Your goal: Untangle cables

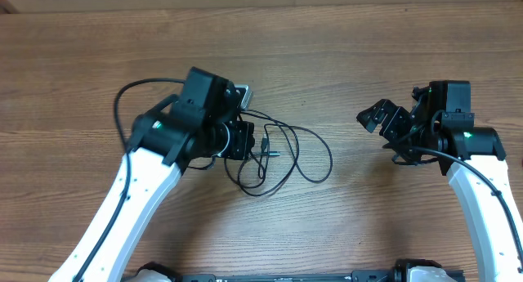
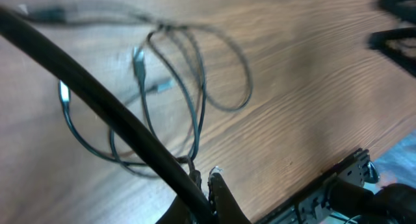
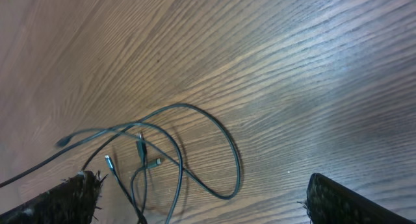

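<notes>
The cable loops (image 1: pixel 292 151) lie open, and my left gripper is holding a cable at the tangle's edge (image 1: pixel 249 113). My right gripper should go on moving in until it takes hold of a strand of cable.
Two thin black cables (image 1: pixel 315 143) lie tangled in loose loops at the middle of the wooden table, with small plug ends (image 1: pixel 270 152) inside the loops. My left gripper (image 1: pixel 252 145) sits at the left edge of the tangle. In the left wrist view its fingertips (image 2: pixel 207 178) are pressed together where strands of the cables (image 2: pixel 195 107) run in, shut on a cable. My right gripper (image 1: pixel 382 128) hovers to the right of the tangle, wide open and holding nothing. The right wrist view shows the cables (image 3: pixel 224 139) between and beyond its spread fingers (image 3: pixel 65 201).
The cable held in my left gripper crosses the left wrist view diagonally, close to the camera, in front of the rest of the tangle. Bare wood table (image 1: pixel 270 37) surrounds the cables. The table's near edge and the arm mounts (image 1: pixel 286 275) run along the bottom.
</notes>
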You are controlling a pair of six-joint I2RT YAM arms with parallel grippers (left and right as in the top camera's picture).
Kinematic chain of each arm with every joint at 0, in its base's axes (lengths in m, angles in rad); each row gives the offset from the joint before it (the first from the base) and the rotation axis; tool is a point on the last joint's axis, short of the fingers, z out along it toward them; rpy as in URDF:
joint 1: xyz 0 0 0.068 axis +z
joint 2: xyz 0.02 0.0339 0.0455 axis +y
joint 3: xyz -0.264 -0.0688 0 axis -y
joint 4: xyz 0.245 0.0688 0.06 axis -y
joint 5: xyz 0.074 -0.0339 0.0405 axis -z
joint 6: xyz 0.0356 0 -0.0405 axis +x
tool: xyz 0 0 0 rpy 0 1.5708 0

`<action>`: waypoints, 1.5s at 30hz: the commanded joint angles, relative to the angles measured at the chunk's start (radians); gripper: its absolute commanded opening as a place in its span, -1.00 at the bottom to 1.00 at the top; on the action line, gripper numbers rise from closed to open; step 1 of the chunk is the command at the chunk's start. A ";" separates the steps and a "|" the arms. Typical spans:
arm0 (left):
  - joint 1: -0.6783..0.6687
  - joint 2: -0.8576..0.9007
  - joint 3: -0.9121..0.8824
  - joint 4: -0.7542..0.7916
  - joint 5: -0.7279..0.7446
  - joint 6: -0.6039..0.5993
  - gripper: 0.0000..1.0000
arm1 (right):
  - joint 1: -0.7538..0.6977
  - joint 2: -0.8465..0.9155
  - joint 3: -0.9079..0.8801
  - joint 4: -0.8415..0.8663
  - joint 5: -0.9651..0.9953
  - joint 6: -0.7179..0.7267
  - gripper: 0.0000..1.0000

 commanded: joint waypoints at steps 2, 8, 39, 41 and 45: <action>0.000 -0.090 0.041 0.066 0.015 0.136 -0.92 | 0.005 -0.003 0.005 0.060 -0.077 0.050 1.00; -0.002 -0.098 0.041 0.123 0.019 0.134 -0.92 | 0.139 0.014 0.005 0.120 -0.300 0.109 1.00; 0.045 -0.035 0.022 -0.126 -0.482 -0.079 -0.92 | 0.267 0.051 0.236 0.190 -0.084 0.088 -0.92; 0.049 -0.003 0.016 -0.164 -0.620 -0.173 -0.92 | 0.202 0.002 0.244 0.188 -0.074 0.060 -0.92; 0.093 0.075 0.014 -0.294 -0.974 -0.513 -0.91 | 0.054 -0.088 0.244 0.127 -0.033 0.050 -0.92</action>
